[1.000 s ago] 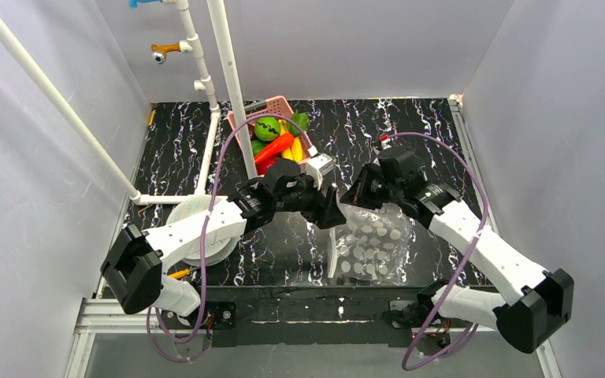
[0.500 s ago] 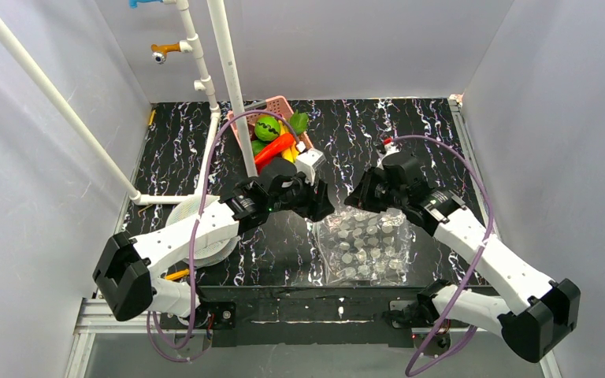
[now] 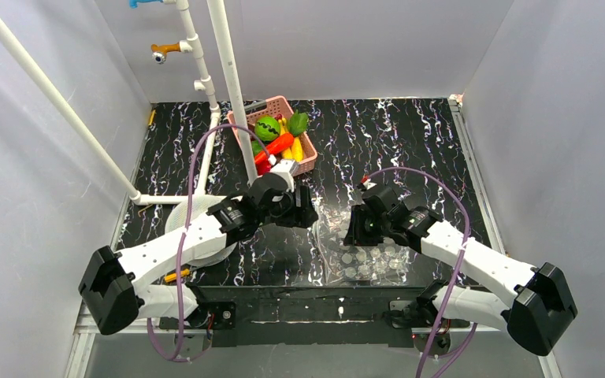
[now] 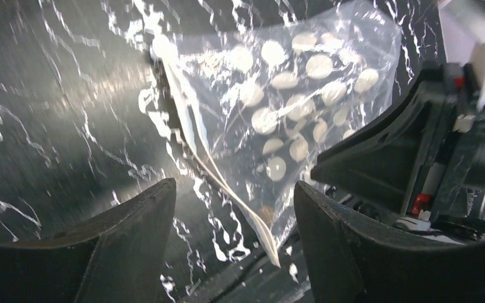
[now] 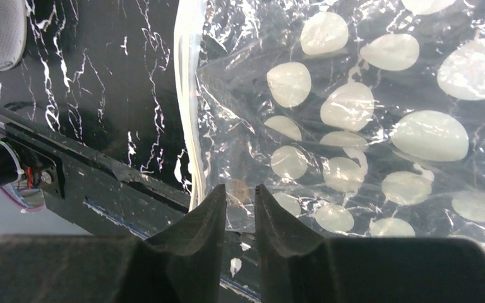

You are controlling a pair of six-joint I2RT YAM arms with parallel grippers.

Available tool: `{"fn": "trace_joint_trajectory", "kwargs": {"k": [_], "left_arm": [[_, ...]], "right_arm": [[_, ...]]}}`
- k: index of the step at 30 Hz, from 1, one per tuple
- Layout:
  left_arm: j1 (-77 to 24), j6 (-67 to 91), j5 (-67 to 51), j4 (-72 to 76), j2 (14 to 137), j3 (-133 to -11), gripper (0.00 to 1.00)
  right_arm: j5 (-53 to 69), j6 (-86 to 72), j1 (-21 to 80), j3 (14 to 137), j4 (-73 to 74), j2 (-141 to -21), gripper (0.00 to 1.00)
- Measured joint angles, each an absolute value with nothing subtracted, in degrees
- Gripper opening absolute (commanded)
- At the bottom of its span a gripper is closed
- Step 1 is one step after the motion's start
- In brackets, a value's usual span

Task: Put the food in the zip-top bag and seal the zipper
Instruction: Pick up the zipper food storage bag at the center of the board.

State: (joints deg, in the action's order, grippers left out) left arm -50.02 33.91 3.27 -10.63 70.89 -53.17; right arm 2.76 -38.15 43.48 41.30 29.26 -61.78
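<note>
The zipper's two white strips are already a little apart, so I expect the opening of the zip-top bag will spread open when I raise its edge.
The zip-top bag, clear with pale dots, lies flat on the black marbled table near the front edge. Its zipper is a white strip along the bag's left side, also seen in the left wrist view. My right gripper hovers low over the bag's near-left corner, jaws a narrow gap apart with nothing pinched. My left gripper stands part open just left of the bag, apart from it. The food, a green round piece, an orange-red carrot and yellow pieces, sits in the pink basket at the back.
A white pipe frame stands upright just left of the basket. A white round plate lies partly under my left arm. A black rail runs along the table's front edge close to the bag.
The bag, held up by my right gripper a second ago, now lies flat on the table. My right gripper has parted its jaws and dropped lower. My left gripper drew back to the left.
</note>
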Motion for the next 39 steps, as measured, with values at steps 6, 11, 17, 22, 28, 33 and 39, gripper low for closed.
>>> {"fn": "trace_joint_trajectory", "kwargs": {"k": [6, 11, 17, 22, 28, 33, 39], "left_arm": [[-50.0, 43.6, 1.5, -9.3, 70.5, -46.2, 0.49], [-50.0, 47.7, 1.6, -6.3, 76.3, -45.3, 0.39], [-50.9, 50.1, 3.1, -5.2, 85.6, -46.8, 0.34], [-52.0, 51.7, 5.6, -4.8, 87.0, -46.9, 0.33], [-52.2, 52.6, 6.7, -3.4, 89.5, -47.8, 0.32], [-52.3, 52.8, 7.1, -3.5, 91.1, -47.8, 0.24], [-52.3, 52.8, 7.2, -3.3, 91.5, -48.2, 0.25]], "right_arm": [[2.1, -39.9, 42.9, 38.8, 24.5, -61.8, 0.16], [3.5, -40.5, 41.6, 34.5, 20.4, -61.1, 0.16], [4.7, -40.8, 41.6, 32.4, 18.2, -58.8, 0.17], [4.7, -41.1, 41.2, 31.9, 17.2, -57.1, 0.18], [5.0, -41.2, 40.8, 30.9, 16.3, -56.9, 0.18], [5.1, -41.2, 40.6, 30.5, 15.9, -56.4, 0.18], [5.4, -41.2, 40.5, 30.2, 15.9, -56.2, 0.18]]}}
